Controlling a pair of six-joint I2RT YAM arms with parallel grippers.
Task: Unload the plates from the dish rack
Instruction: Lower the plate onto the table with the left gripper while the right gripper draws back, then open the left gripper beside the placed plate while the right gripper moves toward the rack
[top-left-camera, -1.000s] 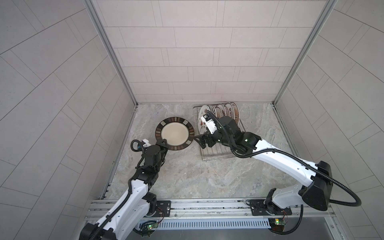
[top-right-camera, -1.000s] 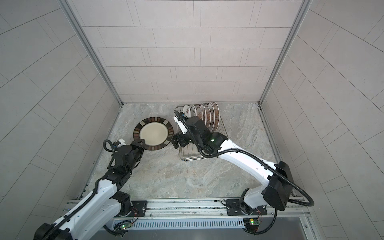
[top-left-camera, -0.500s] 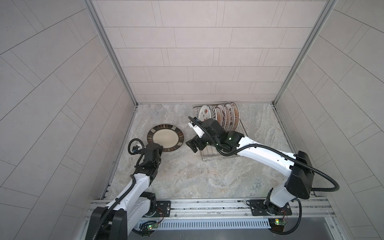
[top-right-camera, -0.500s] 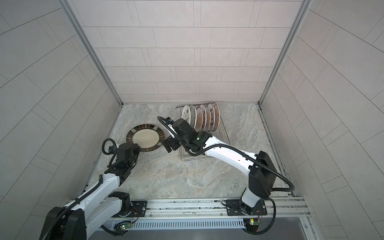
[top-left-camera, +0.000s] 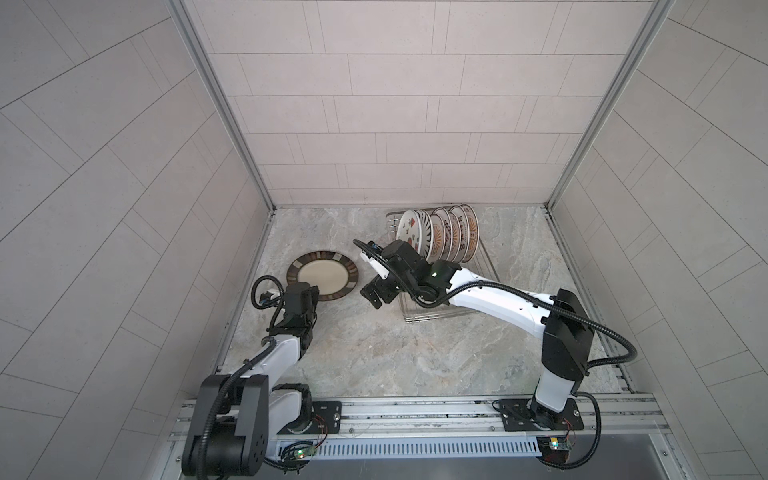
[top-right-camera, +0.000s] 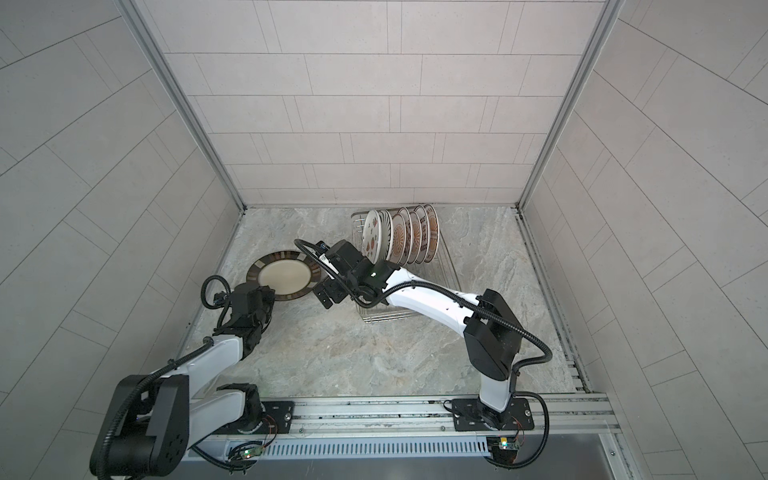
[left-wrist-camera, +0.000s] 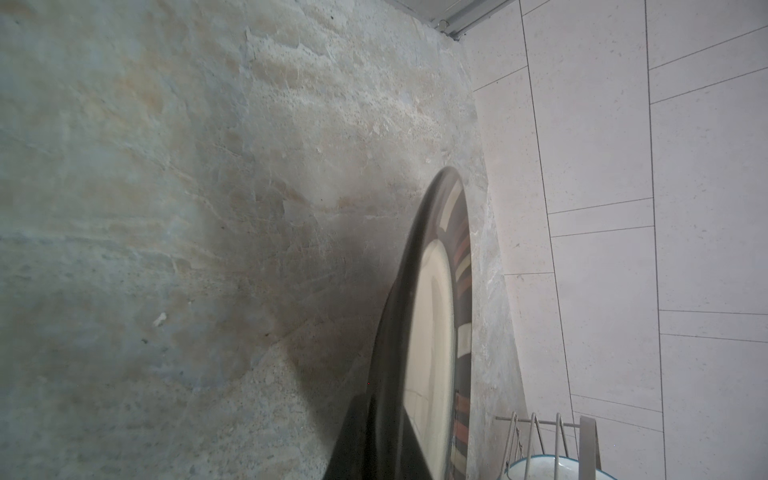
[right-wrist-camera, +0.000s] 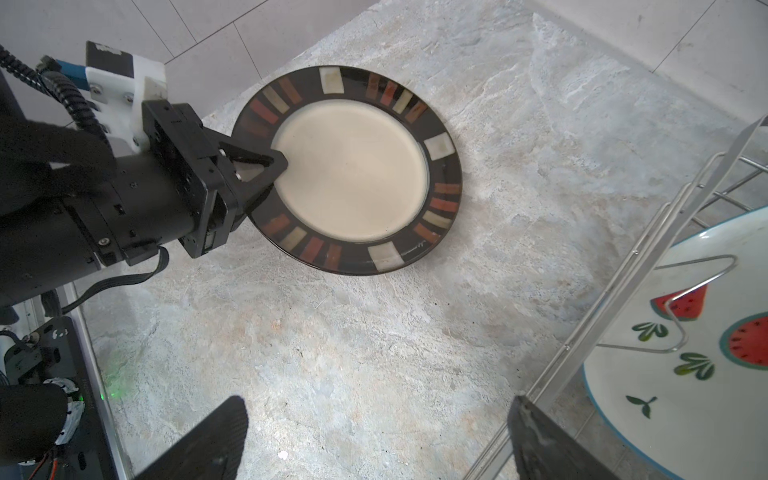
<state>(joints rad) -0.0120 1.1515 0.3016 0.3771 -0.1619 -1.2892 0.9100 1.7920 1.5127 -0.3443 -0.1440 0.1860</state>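
Note:
The dark-rimmed plate (top-left-camera: 324, 273) is almost flat over clear stone (left-wrist-camera: 332, 344), with its cream centre facing up. My left gripper keeps lowering it until the plate rests, then lets go.
A dark-rimmed plate (top-left-camera: 322, 276) (top-right-camera: 284, 276) with a cream centre lies low and nearly flat over the left of the table. My left gripper (top-left-camera: 313, 289) (right-wrist-camera: 266, 166) is shut on its near rim. In the left wrist view the plate (left-wrist-camera: 432, 311) is edge-on, casting a shadow on the stone. Whether it touches the table I cannot tell. The dish rack (top-left-camera: 428, 318) (top-right-camera: 386, 318) holds several upright plates (top-left-camera: 446, 237), with the watermelon plate (top-left-camera: 409, 232) (right-wrist-camera: 685, 353) in front. My right gripper (top-left-camera: 376, 291) (right-wrist-camera: 376, 419) hangs open and empty by the rack's left front corner.
Tiled walls close in the marble table (top-left-camera: 395, 353) on three sides. The left wall stands close to the dark-rimmed plate. The rack's wire rail (right-wrist-camera: 623, 282) runs right beside one right finger. An aluminium rail (top-left-camera: 415, 411) with both arm bases runs along the front edge.
The left arm has carried the dark-rimmed plate left and down toward the table. The right gripper, open throughout, has swung from over the rack to its left front corner.

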